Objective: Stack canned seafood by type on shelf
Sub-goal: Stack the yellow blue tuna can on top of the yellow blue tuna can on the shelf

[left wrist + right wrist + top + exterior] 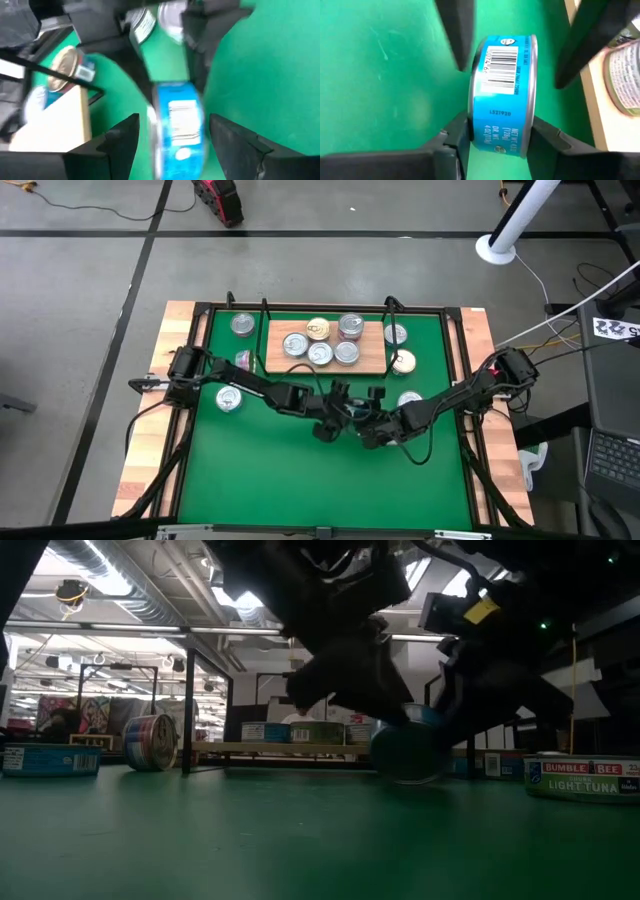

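Observation:
My left gripper should take the blue can (408, 755) from my right gripper and stack it where the shelf's matching can (295, 345) sits, since that's on my left gripper's side.
A blue-labelled can (502, 90) stands on its edge over the middle of the green mat (300, 470). It also shows in the low view (410, 748) and the left wrist view (177, 125). My right gripper (500, 125) is shut on it. My left gripper (173, 122) is open, with one finger on either side of the same can and a small gap showing at each. The wooden shelf (370, 363) at the far middle carries several cans lying flat. Other cans lie on the mat around it. My right gripper pinches the blue can between its two fingers (451, 137), one on each flat face, near the rim (474, 120). It comes slanting down from the table's right. The can stands on its edge with the side label toward the wrist camera. Whether its lower edge (410, 780) touches the mat cannot be told.
Loose cans lie on the mat at the left (229, 398), far left (243, 325) and right (410, 398), with two more right of the shelf (403, 362). One can (243, 360) stands on edge left of the shelf. Black wire posts (264, 310) rise at the shelf's sides.

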You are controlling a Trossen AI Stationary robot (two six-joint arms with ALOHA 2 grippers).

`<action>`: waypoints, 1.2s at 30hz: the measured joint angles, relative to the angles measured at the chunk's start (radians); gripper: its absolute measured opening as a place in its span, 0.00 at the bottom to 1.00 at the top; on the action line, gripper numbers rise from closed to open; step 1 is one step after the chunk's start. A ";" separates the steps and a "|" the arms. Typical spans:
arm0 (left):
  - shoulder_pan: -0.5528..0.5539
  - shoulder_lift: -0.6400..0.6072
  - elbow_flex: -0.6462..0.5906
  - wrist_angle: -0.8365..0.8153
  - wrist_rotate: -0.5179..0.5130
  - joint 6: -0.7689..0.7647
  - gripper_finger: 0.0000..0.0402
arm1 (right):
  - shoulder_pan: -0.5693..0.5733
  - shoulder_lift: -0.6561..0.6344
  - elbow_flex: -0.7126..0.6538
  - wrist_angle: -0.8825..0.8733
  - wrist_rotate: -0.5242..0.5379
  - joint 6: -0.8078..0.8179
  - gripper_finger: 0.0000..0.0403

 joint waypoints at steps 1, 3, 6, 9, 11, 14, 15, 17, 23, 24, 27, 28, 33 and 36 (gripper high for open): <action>-0.004 0.000 0.000 -0.005 -0.013 0.015 0.59 | 0.000 0.000 0.000 0.008 -0.001 0.001 0.34; -0.006 0.000 0.000 -0.014 -0.023 0.033 0.59 | 0.000 0.000 0.000 0.019 -0.003 0.001 0.34; -0.006 0.000 0.000 -0.028 -0.024 0.031 0.59 | 0.000 0.000 0.000 0.022 -0.003 0.002 0.34; -0.005 0.000 0.000 -0.040 -0.027 0.026 0.58 | 0.000 0.000 0.000 0.022 -0.002 0.001 0.35; -0.003 0.000 0.000 -0.040 -0.027 0.024 0.56 | 0.000 0.000 0.000 0.025 -0.002 0.002 0.35; -0.003 0.000 -0.001 -0.043 -0.026 0.030 0.50 | -0.001 0.000 -0.001 0.038 -0.001 0.002 0.35; -0.003 0.000 -0.001 -0.044 -0.024 0.033 0.47 | -0.001 0.000 -0.001 0.040 -0.001 0.002 0.35; -0.003 0.000 -0.002 -0.043 -0.024 0.039 0.41 | -0.001 0.000 -0.001 0.038 0.000 0.002 0.35; -0.002 0.000 -0.002 -0.042 -0.024 0.007 0.35 | -0.001 0.000 -0.001 0.033 0.004 -0.002 0.35; -0.002 0.000 -0.002 -0.042 -0.024 0.002 0.35 | -0.001 0.000 -0.001 0.034 0.002 -0.002 0.35; -0.002 0.000 -0.002 -0.042 -0.025 -0.002 0.35 | -0.001 0.000 -0.001 0.034 0.002 -0.001 0.36; -0.002 0.000 -0.002 -0.042 -0.025 -0.003 0.35 | -0.001 0.000 -0.001 0.035 0.002 0.001 0.38; -0.002 0.000 -0.002 -0.042 -0.028 0.005 0.35 | -0.001 0.000 -0.001 0.039 -0.004 0.001 0.53; -0.003 0.000 -0.002 -0.041 -0.034 -0.014 0.36 | 0.000 0.000 -0.001 0.039 -0.007 0.000 0.63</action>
